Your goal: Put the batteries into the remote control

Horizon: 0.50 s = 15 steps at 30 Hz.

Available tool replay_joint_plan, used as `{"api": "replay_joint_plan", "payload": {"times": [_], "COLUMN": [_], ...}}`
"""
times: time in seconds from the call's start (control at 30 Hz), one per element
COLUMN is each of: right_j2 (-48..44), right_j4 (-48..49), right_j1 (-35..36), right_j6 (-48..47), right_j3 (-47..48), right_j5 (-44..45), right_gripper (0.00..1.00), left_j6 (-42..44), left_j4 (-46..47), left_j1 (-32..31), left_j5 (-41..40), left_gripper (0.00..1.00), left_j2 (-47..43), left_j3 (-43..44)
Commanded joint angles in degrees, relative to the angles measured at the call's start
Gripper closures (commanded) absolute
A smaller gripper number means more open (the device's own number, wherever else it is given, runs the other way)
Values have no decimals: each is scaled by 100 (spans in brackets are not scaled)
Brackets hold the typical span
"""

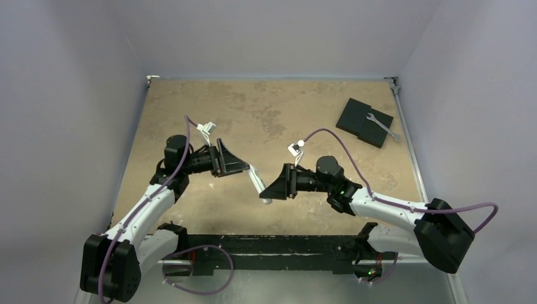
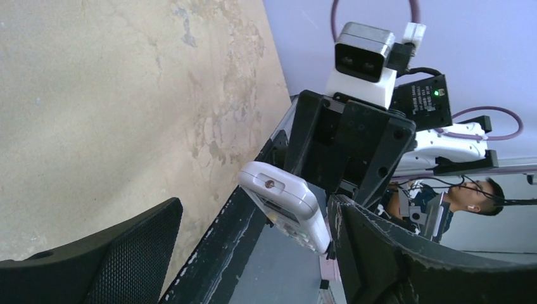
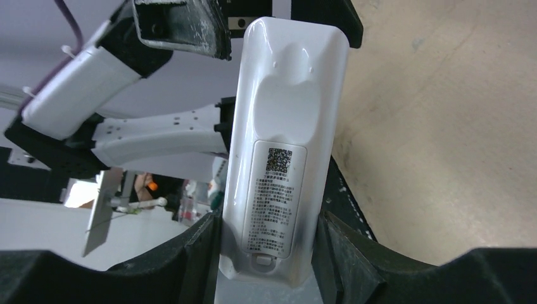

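Note:
My right gripper is holding only the remote control's lower end (image 1: pixel 266 201). My left gripper should stay open around the free top end (image 1: pixel 253 172) until it is centred, then close.
The white remote control (image 1: pixel 257 180) hangs in the air between my two grippers, above the near middle of the table. My right gripper (image 1: pixel 267 191) is shut on its lower end; the right wrist view shows its back, with a labelled battery cover (image 3: pixel 272 190), clamped between the fingers (image 3: pixel 267 223). My left gripper (image 1: pixel 244 166) is open around the remote's top end (image 2: pixel 282 196). That end lies near one finger (image 2: pixel 380 247), and the other finger (image 2: pixel 107 253) stands well clear. No batteries are in view.
A black flat square pad (image 1: pixel 361 120) with a silver wrench (image 1: pixel 384 126) on it lies at the table's far right. A black bar (image 1: pixel 266 244) runs along the near edge between the arm bases. Walls close in the left, back and right sides.

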Motion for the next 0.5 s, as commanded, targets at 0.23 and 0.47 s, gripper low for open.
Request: {"api": "replay_joint_plan", "payload": {"times": [0.23, 0.47], "right_j2": [506, 667], "right_j4": [2883, 3084], "right_j1": [-24, -24], "right_j6": [1407, 1521], "right_j3": [-421, -286], "right_j5": [-61, 200], "right_gripper": [100, 100], "left_j6": [-1095, -1436], "left_j4": [1529, 1868], "left_j1": [-84, -146], "left_j5": [295, 276], "left_gripper": [16, 16], "left_j2": [-271, -301], "left_j3": [-260, -354]}}
